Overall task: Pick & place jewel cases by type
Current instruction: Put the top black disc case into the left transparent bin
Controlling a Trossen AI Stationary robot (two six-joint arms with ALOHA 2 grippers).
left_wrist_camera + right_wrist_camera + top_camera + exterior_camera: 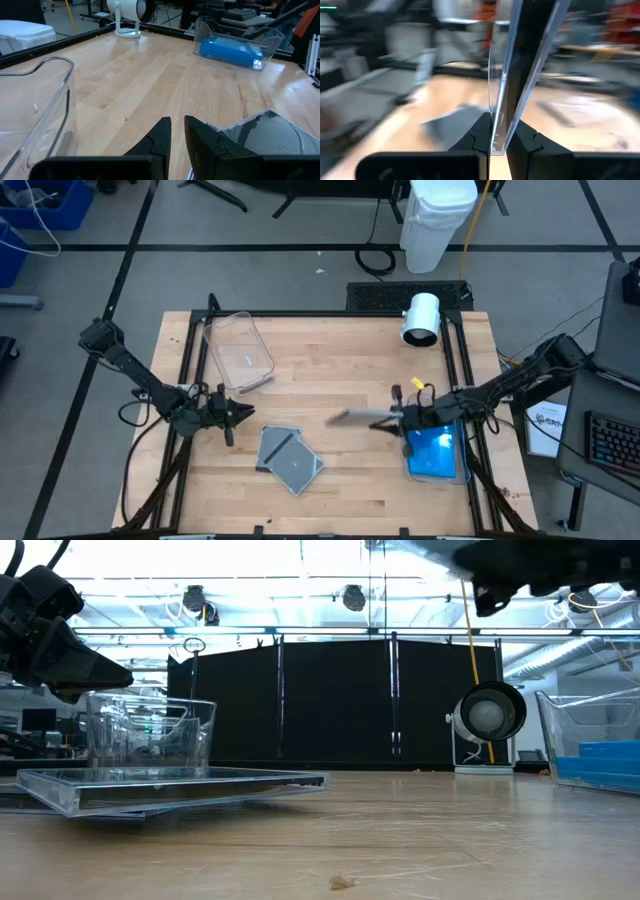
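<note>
The tub next to my right gripper has blue cases [432,452] in it, so my right gripper should take its grey case across and lower it into the empty clear tub [239,352].
Two grey, clear-fronted jewel cases [288,458] lie overlapping on the table's near middle, the upper one resting on the lower one; they also show in the low view [170,786]. Blue cases [437,450] lie in a clear tub [462,465] at the right. My left gripper [243,412] hovers just left of the grey cases, fingers slightly apart. My right gripper [398,420] is above the table's middle right, shut on another grey, clear-fronted case [350,417]. My right gripper pinches the clear-fronted case between its two fingers at one edge [499,142]. The fingers come level from the table's right side. The case is lifted clear of the table and sticks out from the fingertips toward the left.
An empty clear tub [240,352] stands at the far left, behind my left gripper. A white cylindrical device [422,318] sits at the far right edge. Bare wood lies between the grey cases and the right tub. Black rails frame the table.
</note>
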